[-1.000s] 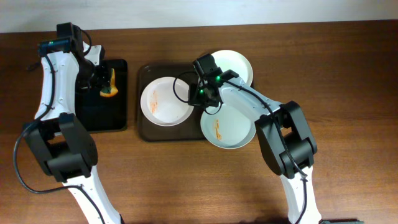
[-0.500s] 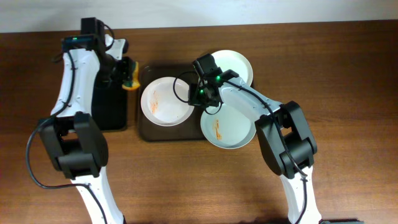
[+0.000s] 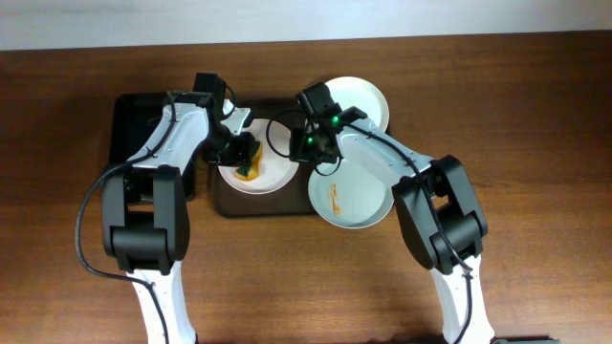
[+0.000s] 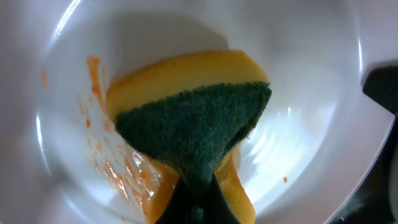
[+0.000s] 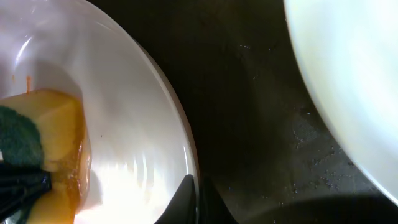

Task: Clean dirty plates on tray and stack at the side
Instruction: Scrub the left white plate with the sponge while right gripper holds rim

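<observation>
I can see orange smears (image 4: 115,163) on the plate beside the sponge, so next my left gripper wipes the sponge back over them and along the plate's rim (image 4: 26,127).
A white plate (image 3: 273,170) with orange smears lies at the left of the dark brown tray (image 3: 226,199). My left gripper (image 3: 241,155) is shut on a yellow and green sponge (image 3: 247,172) and presses it into this plate. The left wrist view shows the sponge (image 4: 199,118) on the plate (image 4: 311,74), held by the jaws (image 4: 196,208). My right gripper (image 3: 300,153) is shut on this plate's right rim; the right wrist view shows its jaws (image 5: 196,196) on the rim (image 5: 180,137). A clean-looking plate (image 3: 361,100) lies at the tray's back right. A smeared plate (image 3: 349,196) overhangs the front right.
A smaller black tray (image 3: 143,124) lies left of the brown tray. The brown tray's dark floor (image 5: 249,124) shows between the plates. Both arms cross over the tray's back half. Bare wooden table (image 3: 287,277) lies in front.
My left arm has carried the sponge rightward from the black tray onto the left plate. My right arm has not moved and still grips the plate's rim.
</observation>
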